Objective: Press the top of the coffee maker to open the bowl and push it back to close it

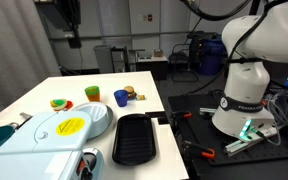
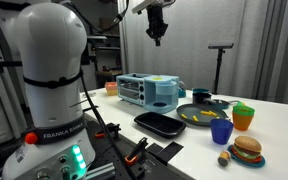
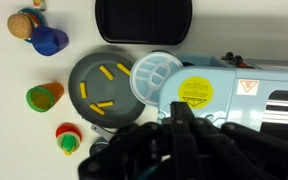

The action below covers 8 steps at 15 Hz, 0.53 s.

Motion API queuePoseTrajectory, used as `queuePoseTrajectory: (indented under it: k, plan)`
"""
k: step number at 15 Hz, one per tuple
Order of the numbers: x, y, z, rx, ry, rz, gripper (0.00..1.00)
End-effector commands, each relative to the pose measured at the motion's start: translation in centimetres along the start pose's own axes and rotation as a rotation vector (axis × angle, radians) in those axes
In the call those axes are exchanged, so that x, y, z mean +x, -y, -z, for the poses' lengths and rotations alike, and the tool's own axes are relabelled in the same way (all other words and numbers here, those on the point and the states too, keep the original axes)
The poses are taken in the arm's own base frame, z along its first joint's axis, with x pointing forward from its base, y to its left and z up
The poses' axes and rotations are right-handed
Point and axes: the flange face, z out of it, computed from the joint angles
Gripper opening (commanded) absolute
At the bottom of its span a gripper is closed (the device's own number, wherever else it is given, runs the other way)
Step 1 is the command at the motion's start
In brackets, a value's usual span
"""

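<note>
The bowl (image 3: 154, 75) is swung out from under the coffee maker's top, so the robot's gripper should move down by the grey plate (image 3: 136, 104) and push the bowl back in.
The coffee maker (image 3: 224, 95) is a large pale blue-white appliance with a yellow oval label (image 3: 196, 92) on its top. It also shows in both exterior views (image 1: 54, 135) (image 2: 149, 90). At its end beside the plate sits a round white ribbed bowl (image 3: 156, 77); I cannot tell whether it is swung out. My gripper (image 3: 182, 106) is shut, its fingers pressed together with nothing between them. It hangs high above the coffee maker (image 2: 156, 35), well apart from it. Its dark body hides the machine's near side in the wrist view.
A black rectangular tray (image 3: 142, 20) (image 1: 136, 138) lies beside a grey plate (image 3: 84, 70) with yellow sticks. A blue cup (image 3: 50, 41), a toy burger (image 3: 22, 22), a green cup (image 3: 44, 97) and a small red-green toy (image 3: 69, 137) stand beyond. The robot base (image 1: 246, 90) is off the table.
</note>
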Motion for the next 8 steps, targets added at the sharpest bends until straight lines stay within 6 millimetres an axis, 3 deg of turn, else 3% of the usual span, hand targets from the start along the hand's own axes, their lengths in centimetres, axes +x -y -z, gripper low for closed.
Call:
queuePoseTrajectory:
  k: [1,2,3,8]
  plan:
    - [-4.2,-3.1,3.6,0.021,-0.078,-0.069,0.00]
    - [-2.4,-4.9,2.8,0.036,-0.095,-0.095,0.00]
    - [-2.1,-5.7,2.8,0.046,-0.112,-0.115,0.00]
    - [1.5,-8.4,-0.9,0.084,-0.133,-0.187,0.00]
